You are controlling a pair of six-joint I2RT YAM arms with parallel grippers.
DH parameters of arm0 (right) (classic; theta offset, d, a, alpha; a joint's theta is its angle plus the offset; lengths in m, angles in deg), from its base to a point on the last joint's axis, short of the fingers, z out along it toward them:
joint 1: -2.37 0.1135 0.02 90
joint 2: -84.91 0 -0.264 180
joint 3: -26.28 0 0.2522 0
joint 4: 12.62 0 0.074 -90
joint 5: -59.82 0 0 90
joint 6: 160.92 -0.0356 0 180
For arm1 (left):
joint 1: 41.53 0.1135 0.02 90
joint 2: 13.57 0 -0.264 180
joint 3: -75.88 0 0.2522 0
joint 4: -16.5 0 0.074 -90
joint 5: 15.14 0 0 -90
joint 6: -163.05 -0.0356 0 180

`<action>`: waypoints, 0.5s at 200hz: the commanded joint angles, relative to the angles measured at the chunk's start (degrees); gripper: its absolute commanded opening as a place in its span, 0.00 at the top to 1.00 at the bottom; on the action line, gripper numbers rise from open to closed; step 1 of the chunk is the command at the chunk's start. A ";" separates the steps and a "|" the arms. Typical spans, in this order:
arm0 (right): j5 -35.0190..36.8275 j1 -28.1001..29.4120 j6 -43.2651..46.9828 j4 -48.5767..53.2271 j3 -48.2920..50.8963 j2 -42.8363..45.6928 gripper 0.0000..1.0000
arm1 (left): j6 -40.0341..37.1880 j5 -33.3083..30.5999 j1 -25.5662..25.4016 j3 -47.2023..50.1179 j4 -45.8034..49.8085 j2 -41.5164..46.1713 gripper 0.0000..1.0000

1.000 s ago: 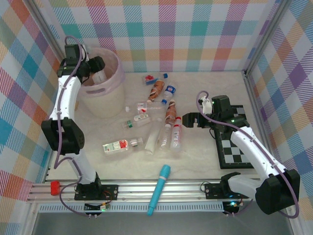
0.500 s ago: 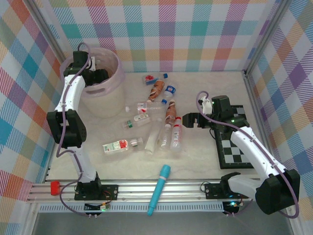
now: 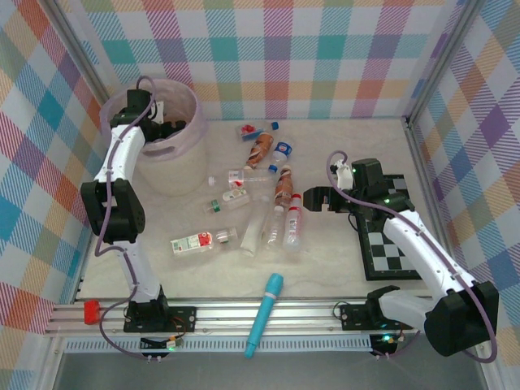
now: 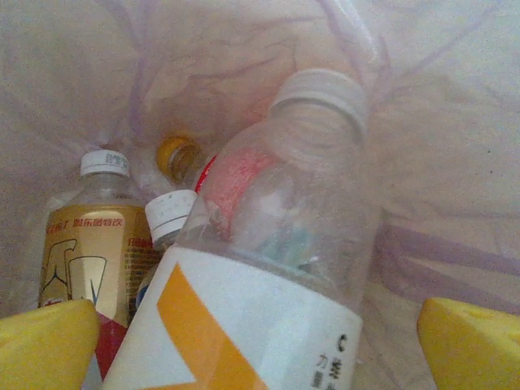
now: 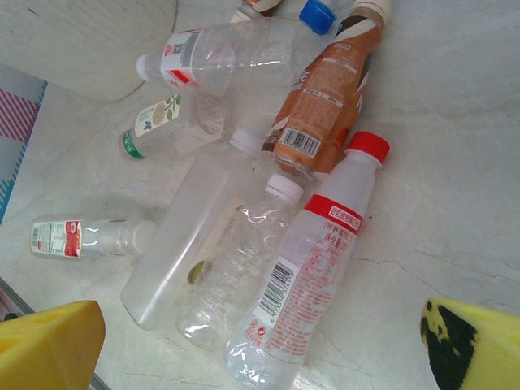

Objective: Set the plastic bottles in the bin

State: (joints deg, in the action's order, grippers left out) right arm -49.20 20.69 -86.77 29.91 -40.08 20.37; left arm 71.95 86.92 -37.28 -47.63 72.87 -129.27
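Note:
Next, I pick up the red-capped bottle (image 3: 293, 225) with my right gripper and pass it to my left gripper, because the bottle lies next to my right gripper, far away from the bin (image 3: 172, 165).
The bin (image 3: 180, 166), a pale pink-lilac tub, stands at the far left. My left gripper (image 3: 166, 129) reaches down into it. In the left wrist view that gripper (image 4: 260, 349) is open, its yellow fingertips (image 4: 47, 344) wide apart. A clear bottle with a white and orange label (image 4: 276, 268) lies loose between them, on other bottles (image 4: 85, 236). Several plastic bottles (image 3: 276, 219) lie scattered mid-table. My right gripper (image 3: 319, 200) hovers open just right of them. Its wrist view has that gripper (image 5: 260, 349) over a red-capped bottle (image 5: 313, 268) and a clear one (image 5: 236, 268).
A long teal cylinder (image 3: 265, 313) lies across the front rail. A black-and-white chequered board (image 3: 390, 248) sits under the right arm. Plaid walls close in the left, back and right. A brown bottle (image 5: 325, 106) and a frosted one (image 5: 191, 236) crowd the red-capped one.
My left gripper has moved from the bin's rim down into the bin and opened, letting go of the bottle. The right arm has not moved.

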 commanded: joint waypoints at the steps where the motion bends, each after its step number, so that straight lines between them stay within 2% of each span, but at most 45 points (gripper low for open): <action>1: 0.57 -0.27 -0.91 -0.81 0.42 1.49 0.01 | 0.26 2.18 -0.47 -2.15 1.29 2.10 0.00; 56: 2.20 -0.30 0.41 -1.92 2.70 4.86 0.01 | 1.70 3.43 -0.47 -7.31 0.99 7.47 0.00; 75: 2.59 -0.29 -0.17 1.44 1.53 4.34 0.01 | 1.52 1.82 -0.47 -7.86 0.56 10.36 0.00; 100: 2.73 0.15 -5.85 6.21 0.58 2.89 0.01 | 0.43 -2.63 -0.47 -7.76 0.71 14.35 0.00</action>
State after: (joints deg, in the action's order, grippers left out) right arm -46.93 20.69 -88.08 30.90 -37.85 24.09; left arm 72.80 88.01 -37.35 -53.64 73.61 -120.57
